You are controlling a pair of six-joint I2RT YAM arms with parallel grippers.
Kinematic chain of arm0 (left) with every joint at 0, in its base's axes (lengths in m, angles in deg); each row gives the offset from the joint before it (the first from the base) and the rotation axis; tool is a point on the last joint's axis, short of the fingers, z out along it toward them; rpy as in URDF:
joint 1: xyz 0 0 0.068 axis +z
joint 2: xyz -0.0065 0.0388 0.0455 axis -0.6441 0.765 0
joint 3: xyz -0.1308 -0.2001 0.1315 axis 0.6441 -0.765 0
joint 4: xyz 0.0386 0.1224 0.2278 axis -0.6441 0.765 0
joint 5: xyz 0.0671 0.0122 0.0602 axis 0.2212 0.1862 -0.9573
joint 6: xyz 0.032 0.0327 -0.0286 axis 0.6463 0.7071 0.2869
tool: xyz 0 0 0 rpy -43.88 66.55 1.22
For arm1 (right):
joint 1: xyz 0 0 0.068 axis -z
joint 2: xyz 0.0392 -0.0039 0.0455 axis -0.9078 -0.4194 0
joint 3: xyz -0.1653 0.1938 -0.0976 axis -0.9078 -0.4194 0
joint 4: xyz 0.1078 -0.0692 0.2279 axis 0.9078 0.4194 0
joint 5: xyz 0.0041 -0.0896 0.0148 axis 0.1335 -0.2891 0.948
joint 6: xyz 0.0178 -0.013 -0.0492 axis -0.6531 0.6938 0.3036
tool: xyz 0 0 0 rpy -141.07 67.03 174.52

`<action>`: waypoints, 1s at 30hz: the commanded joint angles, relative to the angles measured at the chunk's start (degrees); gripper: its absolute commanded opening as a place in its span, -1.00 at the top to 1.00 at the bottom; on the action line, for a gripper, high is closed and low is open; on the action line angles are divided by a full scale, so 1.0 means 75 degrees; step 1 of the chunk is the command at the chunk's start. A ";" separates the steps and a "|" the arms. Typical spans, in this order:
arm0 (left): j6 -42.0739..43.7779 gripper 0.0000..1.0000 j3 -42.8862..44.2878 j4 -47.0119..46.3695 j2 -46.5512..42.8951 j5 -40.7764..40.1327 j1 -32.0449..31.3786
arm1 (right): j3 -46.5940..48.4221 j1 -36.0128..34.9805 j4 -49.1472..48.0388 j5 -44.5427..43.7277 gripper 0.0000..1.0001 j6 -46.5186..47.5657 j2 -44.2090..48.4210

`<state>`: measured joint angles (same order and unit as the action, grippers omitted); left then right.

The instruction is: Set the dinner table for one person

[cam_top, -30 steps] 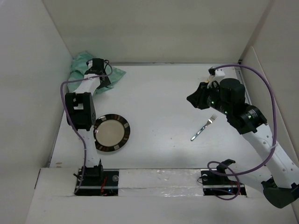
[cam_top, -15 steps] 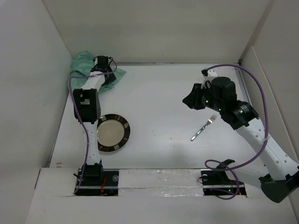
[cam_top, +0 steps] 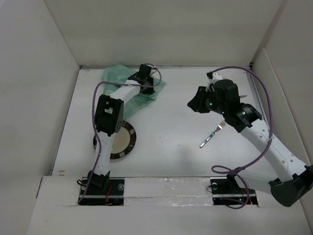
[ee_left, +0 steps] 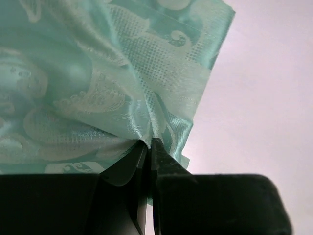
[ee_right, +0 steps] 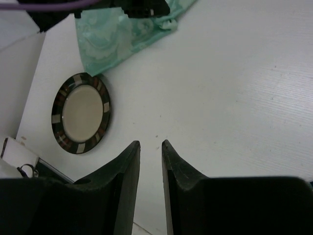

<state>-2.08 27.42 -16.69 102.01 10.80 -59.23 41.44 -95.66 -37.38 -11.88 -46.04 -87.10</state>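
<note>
My left gripper is pinching the bunched placemat by a fold (ee_left: 139,125). My right gripper should take a corner (cam_top: 163,83) and my left gripper should take another, to spread the placemat out.
The green patterned placemat (cam_top: 146,93) lies bunched at the back of the white dinner table (cam_top: 171,142). My left gripper (cam_top: 145,79) is shut on a fold of the placemat (ee_left: 98,73), and the cloth is pinched between its fingertips (ee_left: 149,142). A dark-rimmed plate (cam_top: 122,147) sits near the front left, partly hidden by my left arm. On the right side lies a silver fork (cam_top: 212,134). My right gripper (cam_top: 192,105) hovers left of the fork, above bare table, open and empty (ee_right: 150,143). The right wrist view also shows the plate (ee_right: 80,113) and placemat (ee_right: 112,34).
White wall panels (cam_top: 161,34) enclose the table on the left, back and right. Purple cables (cam_top: 264,83) loop off both arms. The arm bases and a taped strip (cam_top: 166,186) run along the near edge.
My left gripper closed on the placemat and dragged it from the back left corner rightward along the back. My right gripper drifted slightly left and opened a little.
</note>
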 commanded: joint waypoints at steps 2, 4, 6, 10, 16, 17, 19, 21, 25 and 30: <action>0.1470 1.00 -0.0175 0.0258 -0.0922 0.0325 -0.1337 | -0.0194 -0.0052 -0.0562 -0.0710 0.31 -0.0498 -0.0010; 0.1999 0.76 -0.0267 0.0482 -0.0945 0.0102 -0.1795 | -0.0277 -0.0052 -0.0562 -0.1109 0.16 -0.0686 -0.0056; 0.1860 0.16 -0.0595 0.0412 -0.1283 -0.0098 -0.1877 | -0.0393 -0.0052 -0.0562 -0.1590 -0.08 -0.0944 -0.0115; 0.1252 -0.27 -0.0970 0.0284 -0.2206 -0.0309 -0.1809 | -0.0767 0.0252 -0.0690 -0.2130 -0.17 -0.1436 -0.0360; -0.0634 -0.25 -0.2843 -0.0653 -0.4118 -0.0813 -0.1106 | -0.1519 0.0956 -0.1593 -0.1639 1.00 -0.2116 -0.1191; -0.1229 -0.25 -0.3600 -0.0747 -0.4655 -0.0732 -0.0873 | -0.1531 0.1048 -0.1744 -0.1661 1.00 -0.2187 -0.1564; -0.1795 -0.17 -0.4412 -0.1180 -0.5150 -0.0614 -0.0660 | -0.1473 0.1120 -0.1827 -0.1627 1.00 -0.2246 -0.1999; -0.2277 -0.15 -0.5503 -0.1473 -0.5760 -0.0730 -0.0520 | -0.1355 0.1224 -0.1979 -0.1580 0.84 -0.2433 -0.2562; -0.2547 -0.13 -0.6664 -0.1848 -0.6359 -0.0909 -0.0355 | -0.1273 0.1388 -0.2378 -0.1416 0.14 -0.2551 -0.3208; -0.2558 0.00 -0.7251 -0.1955 -0.6628 0.0112 -0.1054 | -0.0561 0.1728 -0.2180 -0.1381 -0.19 -0.2656 -0.4249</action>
<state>-19.00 -26.04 -27.90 54.98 7.81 -62.99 31.89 -84.78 -50.84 -22.65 -64.69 -115.96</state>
